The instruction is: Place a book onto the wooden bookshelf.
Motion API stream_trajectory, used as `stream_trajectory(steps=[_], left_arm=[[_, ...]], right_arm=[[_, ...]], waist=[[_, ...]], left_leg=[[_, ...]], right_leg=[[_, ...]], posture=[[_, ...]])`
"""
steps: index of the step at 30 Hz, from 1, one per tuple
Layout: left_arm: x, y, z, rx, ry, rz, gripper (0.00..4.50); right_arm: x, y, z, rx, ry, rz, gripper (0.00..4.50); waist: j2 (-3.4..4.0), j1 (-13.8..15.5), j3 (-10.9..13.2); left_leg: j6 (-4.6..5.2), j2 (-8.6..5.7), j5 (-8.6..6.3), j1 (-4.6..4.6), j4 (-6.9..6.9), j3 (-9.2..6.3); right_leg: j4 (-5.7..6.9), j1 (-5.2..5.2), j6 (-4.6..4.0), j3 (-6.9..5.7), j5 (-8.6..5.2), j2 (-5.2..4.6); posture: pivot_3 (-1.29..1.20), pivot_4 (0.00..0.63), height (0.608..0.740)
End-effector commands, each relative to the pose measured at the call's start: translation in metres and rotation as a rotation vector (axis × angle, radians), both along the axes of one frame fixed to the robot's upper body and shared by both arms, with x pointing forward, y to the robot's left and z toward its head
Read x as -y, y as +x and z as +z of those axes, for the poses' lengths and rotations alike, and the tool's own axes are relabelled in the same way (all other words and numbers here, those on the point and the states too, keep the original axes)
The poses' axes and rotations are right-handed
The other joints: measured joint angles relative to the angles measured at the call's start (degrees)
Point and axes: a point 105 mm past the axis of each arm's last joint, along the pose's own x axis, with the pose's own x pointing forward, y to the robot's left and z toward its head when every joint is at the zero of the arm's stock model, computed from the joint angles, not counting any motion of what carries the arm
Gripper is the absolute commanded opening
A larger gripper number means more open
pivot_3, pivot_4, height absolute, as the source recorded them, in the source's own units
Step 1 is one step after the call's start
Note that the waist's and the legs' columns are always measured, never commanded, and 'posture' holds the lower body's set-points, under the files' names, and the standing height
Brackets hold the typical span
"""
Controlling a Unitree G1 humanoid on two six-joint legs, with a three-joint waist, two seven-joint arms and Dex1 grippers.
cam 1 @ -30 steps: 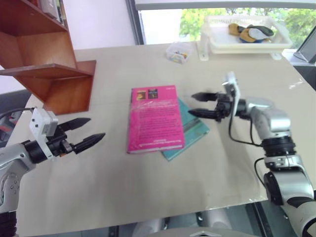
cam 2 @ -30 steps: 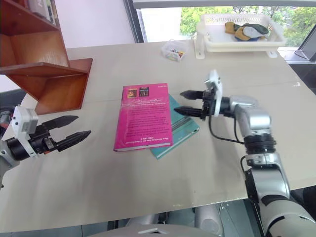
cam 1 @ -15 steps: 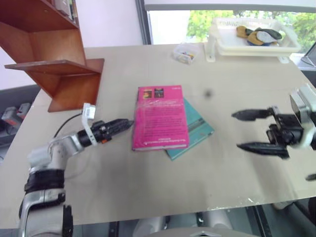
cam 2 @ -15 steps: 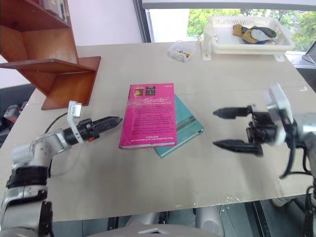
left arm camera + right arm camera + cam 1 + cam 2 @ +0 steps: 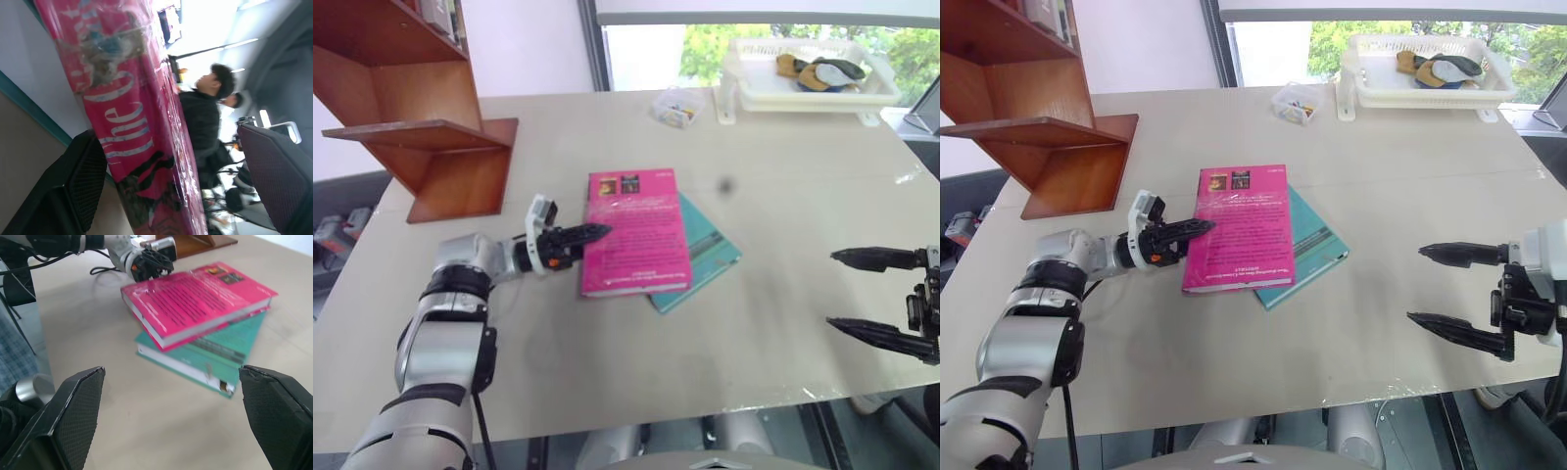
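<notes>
Next, I center the open fingers around the spine (image 5: 149,176) before I close them and lift, because the pink book's spine (image 5: 122,120) slants close to my left gripper's lower finger.
The pink book (image 5: 636,230) lies flat mid-table, back cover up, partly on top of a teal book (image 5: 710,257) about as thick. My left gripper (image 5: 589,243) is at the pink book's left long edge, open, with the upper fingertip over the cover's edge. In the left wrist view the pink spine (image 5: 132,132) stands close in front, beside one black finger pad (image 5: 80,181). My right gripper (image 5: 1416,284) hangs open and empty over the table's near right part, well away from the books. The wooden bookshelf (image 5: 421,147) stands at the table's far left.
A white plastic basket (image 5: 808,83) with some items sits at the far right by the window. A small clear box (image 5: 674,106) stands beside it. A person (image 5: 205,127) sits in the room beyond the books. The near table edge runs just below my right gripper.
My left gripper has moved right to the pink book's left edge and rolled over. The right gripper has drawn back from the books toward the near right edge. The books have not moved.
</notes>
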Motion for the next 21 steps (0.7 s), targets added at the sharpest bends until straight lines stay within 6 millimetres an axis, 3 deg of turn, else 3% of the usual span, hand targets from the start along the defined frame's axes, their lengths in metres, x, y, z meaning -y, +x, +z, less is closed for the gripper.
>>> stream_trajectory(steps=[1, 4, 5, 7, 8, 11, 21], left_arm=[[0.006, 0.003, 0.011, 0.008, -0.060, -0.027, 4.38], [0.009, 0.003, 0.010, -0.022, -0.076, -0.027, 3.74], [0.009, 0.003, 0.010, -0.024, -0.076, -0.027, 3.16], [0.009, 0.002, 0.008, -0.031, -0.072, -0.029, 2.41], [0.008, 0.001, 0.007, -0.038, -0.075, -0.029, 1.79], [0.003, -0.003, 0.004, -0.057, -0.067, -0.028, 0.63], [-0.014, -0.017, -0.008, -0.013, -0.031, -0.019, 0.46]], right_arm=[[0.002, -0.005, 0.013, 0.069, -0.012, -0.013, 4.50], [0.008, -0.006, 0.013, 0.068, -0.013, -0.038, 4.50], [0.009, -0.006, 0.013, 0.068, -0.016, -0.044, 4.50], [0.011, -0.006, 0.012, 0.066, -0.020, -0.051, 4.50], [0.010, -0.006, 0.012, 0.066, -0.019, -0.052, 4.50], [0.011, -0.006, 0.012, 0.066, -0.016, -0.054, 4.50], [0.013, 0.002, 0.010, 0.065, -0.022, -0.045, 4.50]], waist=[[-0.05, 0.1, 0.0], [-0.08, 0.2, 0.0], [-0.08, 0.2, 0.1], [-0.10, 0.3, 0.1], [-0.10, 0.3, 0.1], [-0.10, 0.3, 0.1], [-0.09, -0.1, 0.1]], left_leg=[[0.00, 0.00, 0.00, 0.00, 0.00, 0.00], [0.01, 0.00, -0.01, -0.02, 0.00, -0.01], [0.02, 0.00, -0.01, -0.03, 0.00, -0.02], [0.03, 0.01, -0.02, -0.03, 0.00, -0.01], [0.03, 0.01, -0.02, -0.03, 0.00, -0.01], [0.03, 0.02, -0.02, -0.02, 0.00, -0.01], [0.02, 0.05, -0.02, 0.02, 0.00, 0.00]], right_leg=[[0.00, 0.00, 0.00, 0.00, 0.00, 0.00], [0.00, -0.02, 0.00, 0.00, 0.00, -0.01], [0.00, -0.02, 0.00, 0.01, 0.00, -0.02], [0.00, -0.02, 0.00, 0.02, 0.00, -0.02], [0.00, -0.02, 0.00, 0.02, 0.00, -0.03], [0.01, -0.02, 0.00, 0.04, 0.00, -0.04], [0.02, -0.03, 0.00, 0.10, 0.00, -0.27]], posture=[[0.00, 0.150, 0.740], [0.00, 0.150, 0.740], [0.00, 0.150, 0.740], [0.00, 0.150, 0.740], [0.00, 0.150, 0.740], [0.00, 0.150, 0.740], [0.00, 0.150, 0.740]])
